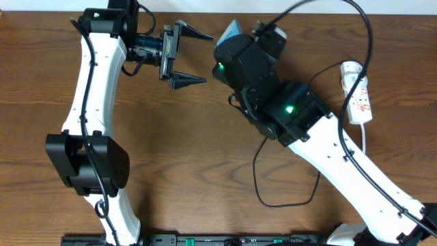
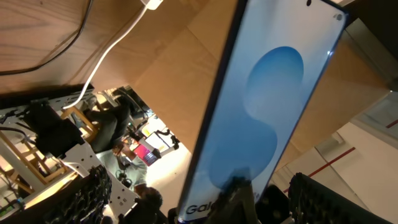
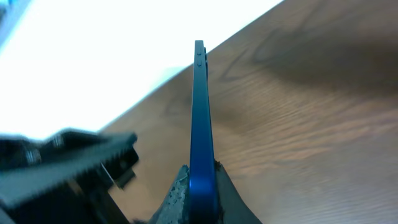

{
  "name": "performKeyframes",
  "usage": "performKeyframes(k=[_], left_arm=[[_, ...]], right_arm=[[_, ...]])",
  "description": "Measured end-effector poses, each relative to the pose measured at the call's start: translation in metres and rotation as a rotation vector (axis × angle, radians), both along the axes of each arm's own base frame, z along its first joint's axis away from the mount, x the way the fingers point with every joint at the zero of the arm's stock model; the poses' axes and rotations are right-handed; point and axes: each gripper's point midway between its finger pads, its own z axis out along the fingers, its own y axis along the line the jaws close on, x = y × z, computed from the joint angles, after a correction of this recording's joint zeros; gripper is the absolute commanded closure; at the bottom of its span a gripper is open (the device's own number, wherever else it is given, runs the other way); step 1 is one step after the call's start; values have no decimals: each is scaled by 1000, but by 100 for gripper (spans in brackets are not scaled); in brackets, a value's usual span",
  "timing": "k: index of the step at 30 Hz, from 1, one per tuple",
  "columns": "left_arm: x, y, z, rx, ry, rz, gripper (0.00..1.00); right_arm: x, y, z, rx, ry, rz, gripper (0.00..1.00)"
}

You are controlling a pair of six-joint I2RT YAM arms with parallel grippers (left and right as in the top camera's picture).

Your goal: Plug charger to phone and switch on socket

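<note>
The robot's right gripper is holding the phone above a bare part of the table, so the left gripper should take over the phone (image 1: pixel 230 31) to leave the right gripper free for the cable (image 1: pixel 255 171).
My right gripper (image 3: pixel 202 186) is shut on the phone (image 3: pixel 199 106), which it holds on edge above the table. In the left wrist view its blue screen (image 2: pixel 273 93) faces the camera. In the overhead view only a blue corner (image 1: pixel 230 31) shows past the right wrist. My left gripper (image 1: pixel 190 56) is open and empty just left of the phone, its fingers spread to either side (image 2: pixel 202 208). The socket (image 1: pixel 358 92), a white power strip, lies at the right. The charger's thin black cable (image 1: pixel 273 203) loops on the table under the right arm. I cannot make out its plug tip.
The power strip's thick white cord (image 2: pixel 106 53) runs toward the table's front edge (image 1: pixel 365 140). Both white arms cross the table, the left one (image 1: pixel 85 102) along the left side and the right one (image 1: pixel 341 154) from the lower right.
</note>
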Motion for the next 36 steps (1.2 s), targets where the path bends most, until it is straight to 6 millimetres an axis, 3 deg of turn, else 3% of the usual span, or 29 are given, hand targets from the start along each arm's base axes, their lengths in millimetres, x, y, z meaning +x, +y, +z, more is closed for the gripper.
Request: performKeyframes(k=[5, 12, 15, 19, 25, 29, 36], left_arm=[[0, 0, 0, 0, 5, 2, 9], [5, 0, 1, -2, 6, 12, 20], [7, 0, 1, -3, -11, 13, 21], [10, 0, 2, -4, -12, 18, 31], [9, -1, 3, -11, 17, 23, 32], [7, -3, 14, -76, 21, 7, 33], [5, -4, 21, -119, 25, -3, 41]], right_arm=[[0, 1, 0, 228, 53, -144, 99], [-2, 8, -1, 480, 128, -267, 99], [-3, 10, 0, 523, 141, -280, 99], [-5, 18, 3, 574, 163, -264, 99], [-9, 22, 15, 627, 168, -231, 99], [-14, 29, 15, 647, 201, -194, 99], [-17, 36, 15, 675, 229, -173, 99]])
